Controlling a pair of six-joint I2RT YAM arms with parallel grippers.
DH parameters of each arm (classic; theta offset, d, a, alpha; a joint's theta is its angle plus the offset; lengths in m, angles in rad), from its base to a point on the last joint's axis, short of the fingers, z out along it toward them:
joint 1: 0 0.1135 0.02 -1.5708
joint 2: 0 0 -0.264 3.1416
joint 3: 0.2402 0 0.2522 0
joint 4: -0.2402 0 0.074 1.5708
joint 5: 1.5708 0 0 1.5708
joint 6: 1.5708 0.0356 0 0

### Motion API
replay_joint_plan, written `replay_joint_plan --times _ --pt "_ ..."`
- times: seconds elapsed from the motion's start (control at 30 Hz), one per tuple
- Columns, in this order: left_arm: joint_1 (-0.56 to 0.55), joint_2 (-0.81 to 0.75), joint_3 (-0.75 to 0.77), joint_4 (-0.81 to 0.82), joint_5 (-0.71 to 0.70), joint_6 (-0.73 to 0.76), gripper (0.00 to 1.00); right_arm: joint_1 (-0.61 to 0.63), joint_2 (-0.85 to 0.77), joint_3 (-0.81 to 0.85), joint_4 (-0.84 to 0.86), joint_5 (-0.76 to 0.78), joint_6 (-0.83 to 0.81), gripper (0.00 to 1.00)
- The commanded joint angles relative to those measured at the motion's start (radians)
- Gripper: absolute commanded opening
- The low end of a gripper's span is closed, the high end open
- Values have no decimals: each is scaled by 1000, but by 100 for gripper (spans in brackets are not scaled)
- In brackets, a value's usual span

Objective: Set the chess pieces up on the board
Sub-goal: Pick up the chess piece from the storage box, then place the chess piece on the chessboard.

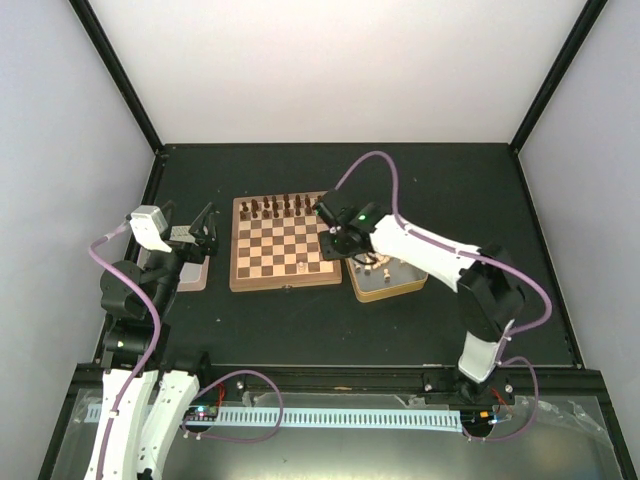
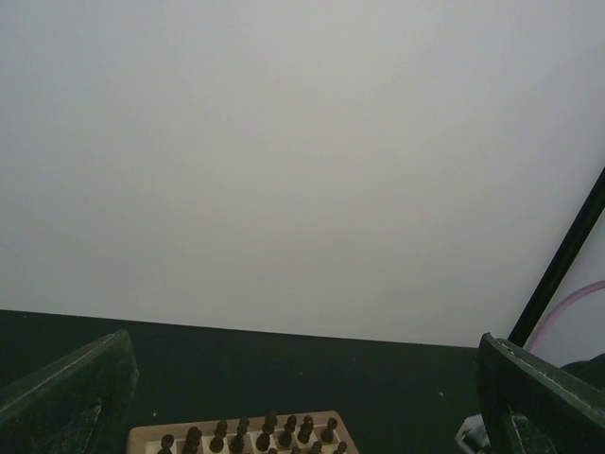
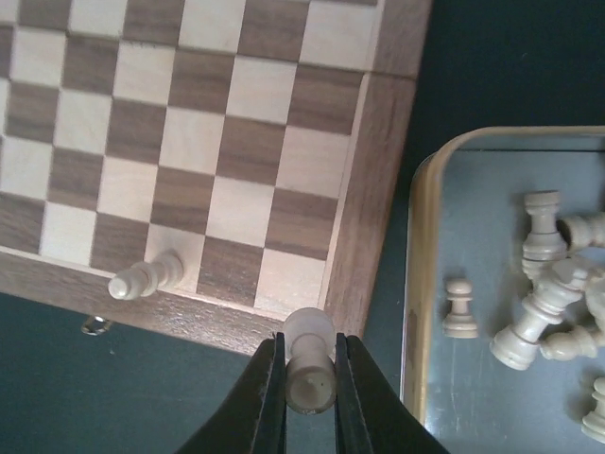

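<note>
The held pale chess piece [image 3: 310, 331] has its base facing down, and the near corner square [image 3: 291, 282] is empty. My right gripper keeps going down until the piece's base touches that square.
The board [image 1: 285, 284] lies mid-table, with dark chessmen [image 1: 280, 207] along its far rows. One pale chess piece [image 1: 303, 267] stands alone on its near row [image 3: 145, 277]. My right gripper [image 3: 309, 355] is shut on another pale chess piece [image 3: 310, 364], held just above the board's [image 3: 378, 170] near right corner, over the frame. More pale chess pieces [image 3: 544, 312] lie heaped in the gold-rimmed tin [image 3: 423, 255], with one pawn [image 3: 460, 307] lying apart. My left gripper [image 1: 205, 235] hangs open left of the board, empty; its fingers [image 2: 66, 388] frame the back wall.
The tin [image 1: 388, 285] sits right beside the board's right edge. A pale flat block [image 1: 190, 272] lies left of the board under the left arm. Dark chessmen [image 2: 255, 435] show at the bottom of the left wrist view. Black frame posts stand at the table's back corners.
</note>
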Motion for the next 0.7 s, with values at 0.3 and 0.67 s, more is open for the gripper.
replay_joint_plan --times 0.3,0.67 --pt "8 -3 -4 3 -3 9 99 95 188 169 -177 140 -46 10" --pt "11 -1 -4 4 -2 8 99 104 246 203 -174 70 -29 12"
